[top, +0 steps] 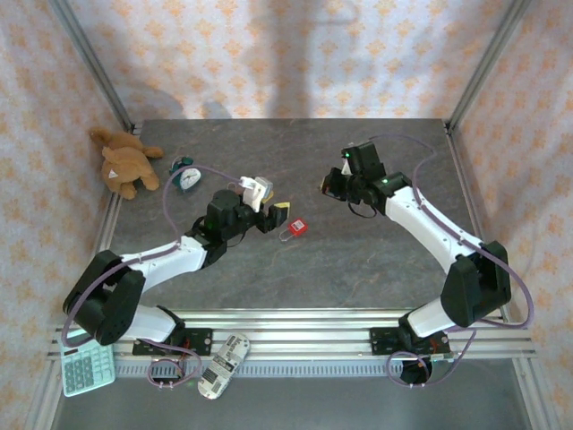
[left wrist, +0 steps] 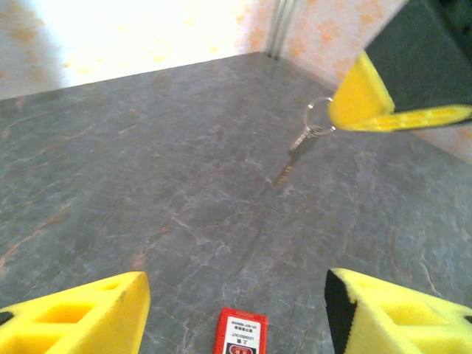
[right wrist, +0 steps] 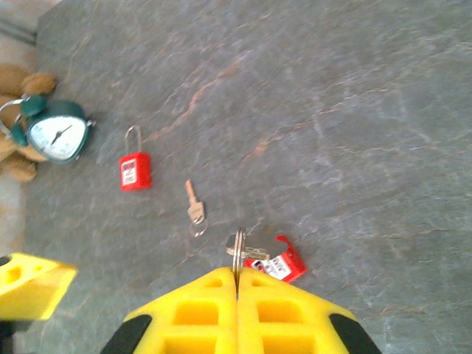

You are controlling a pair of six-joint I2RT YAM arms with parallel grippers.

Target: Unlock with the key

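The key's blade points freely at my left gripper's open fingers [left wrist: 236, 287], so my right gripper should keep going there and let go once those fingers hold the key.
A red padlock [top: 298, 227] with a silver shackle lies flat mid-table. My left gripper [top: 276, 215] hovers over it, open. In the left wrist view the padlock's body [left wrist: 240, 333] sits between the yellow fingers [left wrist: 88, 313], touching neither. My right gripper [top: 325, 185] is further back and to the right, shut on a key ring [right wrist: 236, 249]. A key's metal head hangs at that ring, over a red labelled piece [right wrist: 286, 264]. Another key [right wrist: 193, 205] lies on the table between the ring and the padlock [right wrist: 135, 171]. From the left wrist, a key [left wrist: 292, 158] shows under the ring.
A green alarm clock [top: 187, 177] and a brown teddy bear [top: 125, 163] sit at the back left. A calculator [top: 87, 367] and a remote [top: 223, 365] lie beyond the front rail. Patterned walls close in the table on three sides.
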